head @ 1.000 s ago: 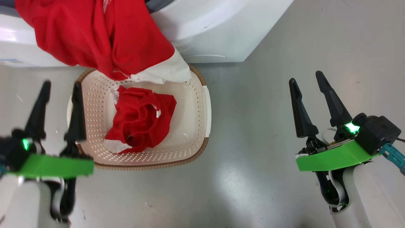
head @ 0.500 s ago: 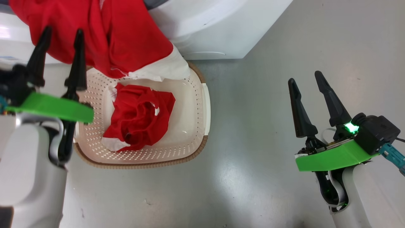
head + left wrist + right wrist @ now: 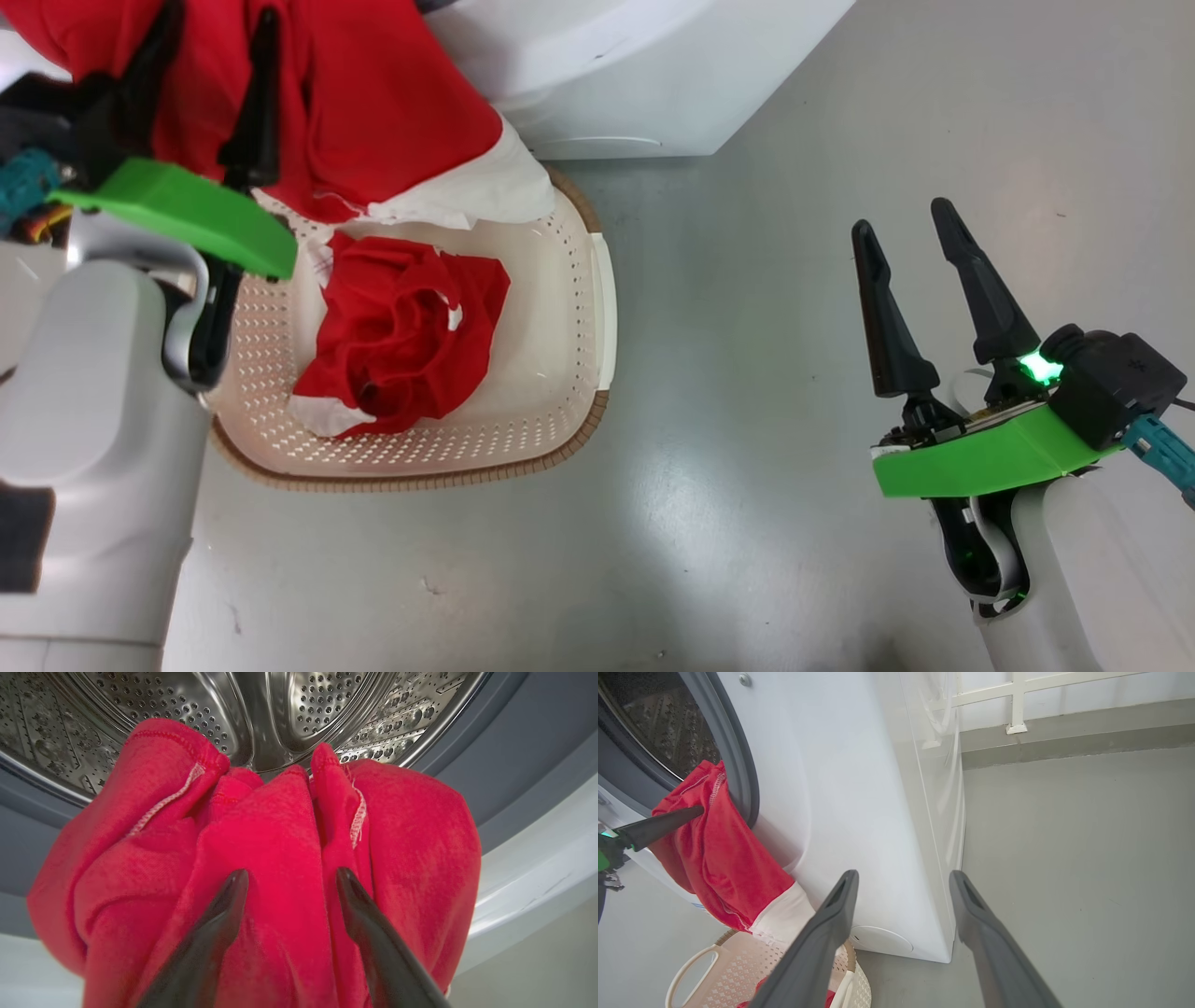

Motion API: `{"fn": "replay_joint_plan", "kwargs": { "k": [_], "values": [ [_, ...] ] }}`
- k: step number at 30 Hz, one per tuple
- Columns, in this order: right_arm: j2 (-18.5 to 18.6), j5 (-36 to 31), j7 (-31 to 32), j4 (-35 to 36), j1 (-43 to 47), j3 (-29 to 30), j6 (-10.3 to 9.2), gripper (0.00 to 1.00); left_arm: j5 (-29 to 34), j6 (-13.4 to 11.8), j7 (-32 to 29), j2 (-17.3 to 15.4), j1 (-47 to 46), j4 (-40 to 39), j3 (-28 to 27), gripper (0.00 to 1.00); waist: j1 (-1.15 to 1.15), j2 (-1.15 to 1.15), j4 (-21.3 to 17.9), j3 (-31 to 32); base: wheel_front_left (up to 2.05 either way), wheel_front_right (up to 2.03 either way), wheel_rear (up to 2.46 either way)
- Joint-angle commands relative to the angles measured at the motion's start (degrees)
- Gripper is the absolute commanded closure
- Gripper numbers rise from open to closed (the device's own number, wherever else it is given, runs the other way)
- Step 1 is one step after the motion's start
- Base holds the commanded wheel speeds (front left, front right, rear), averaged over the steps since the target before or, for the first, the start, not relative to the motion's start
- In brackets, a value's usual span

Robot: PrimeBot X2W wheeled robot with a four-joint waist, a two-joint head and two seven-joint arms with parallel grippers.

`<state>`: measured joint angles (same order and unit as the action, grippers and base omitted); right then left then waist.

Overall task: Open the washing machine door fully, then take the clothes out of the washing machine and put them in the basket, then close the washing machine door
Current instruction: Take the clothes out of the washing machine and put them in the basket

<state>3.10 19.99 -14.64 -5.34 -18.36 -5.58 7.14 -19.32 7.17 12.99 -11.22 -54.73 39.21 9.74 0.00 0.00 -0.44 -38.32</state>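
The red garment [image 3: 375, 112] will unfold into the basket with its far end trailing when I pull, because the stitched hem [image 3: 174, 740] lies folded back at the drum.
A red garment [image 3: 373, 103] hangs out of the washing machine [image 3: 635, 84] mouth, and its white end lies over the basket [image 3: 546, 401] rim. A second piece of the red clothes [image 3: 401, 336] lies crumpled inside the basket. My left gripper [image 3: 220, 14] is open at the hanging garment, up by the opening. In the left wrist view its gripper [image 3: 292, 872] stands spread right at the bunched red cloth [image 3: 280, 826], below the steel drum [image 3: 303, 700]. My right gripper [image 3: 901, 215] is open over the floor to the right, holding nothing. The washing machine door is out of view.
Grey floor [image 3: 747, 420] stretches between the basket and my right arm. In the right wrist view the washing machine's white side [image 3: 878, 788] stands ahead, the basket handle [image 3: 689, 966] is at lower left, and a white railing [image 3: 1017, 700] runs along the far wall.
My left gripper has moved from beside the basket over to the garment hanging at the drum opening, staying open. The head view shifted slightly. The right gripper has stayed in place.
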Motion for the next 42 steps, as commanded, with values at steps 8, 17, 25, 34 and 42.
{"fn": "replay_joint_plan", "kwargs": {
  "k": [8,17,25,34,42],
  "values": [
    [-0.23,0.33,-0.36,1.63,0.03,-1.30,0.35,0.00,-1.27,0.32,1.40,-3.00,-4.65,5.45,2.79,0.02,0.00,0.00,-0.43,-0.18,0.00,0.00,0.00],
    [-0.23,0.34,-0.36,1.66,0.31,-1.33,0.35,0.00,-1.84,0.32,1.95,-3.19,-6.46,9.04,4.81,1.00,0.00,0.00,-0.45,0.30,0.00,0.00,0.00],
    [-0.23,0.18,-0.36,1.41,0.73,-1.37,0.35,0.00,-2.75,0.32,1.99,-2.84,-3.15,4.77,4.40,1.00,0.00,0.00,0.05,1.34,0.00,0.00,0.00],
    [-0.23,0.17,-0.36,1.35,1.52,-1.29,0.35,0.00,-3.14,0.32,2.00,-2.09,6.46,-4.89,1.98,1.00,0.00,0.00,0.63,2.57,0.00,0.00,0.00],
    [-0.23,0.12,-0.36,1.45,2.27,-1.17,0.35,0.00,-3.00,0.32,2.00,-1.42,18.01,-14.38,0.19,1.00,0.00,0.00,1.10,3.21,0.00,0.00,0.00]
  ]
}}
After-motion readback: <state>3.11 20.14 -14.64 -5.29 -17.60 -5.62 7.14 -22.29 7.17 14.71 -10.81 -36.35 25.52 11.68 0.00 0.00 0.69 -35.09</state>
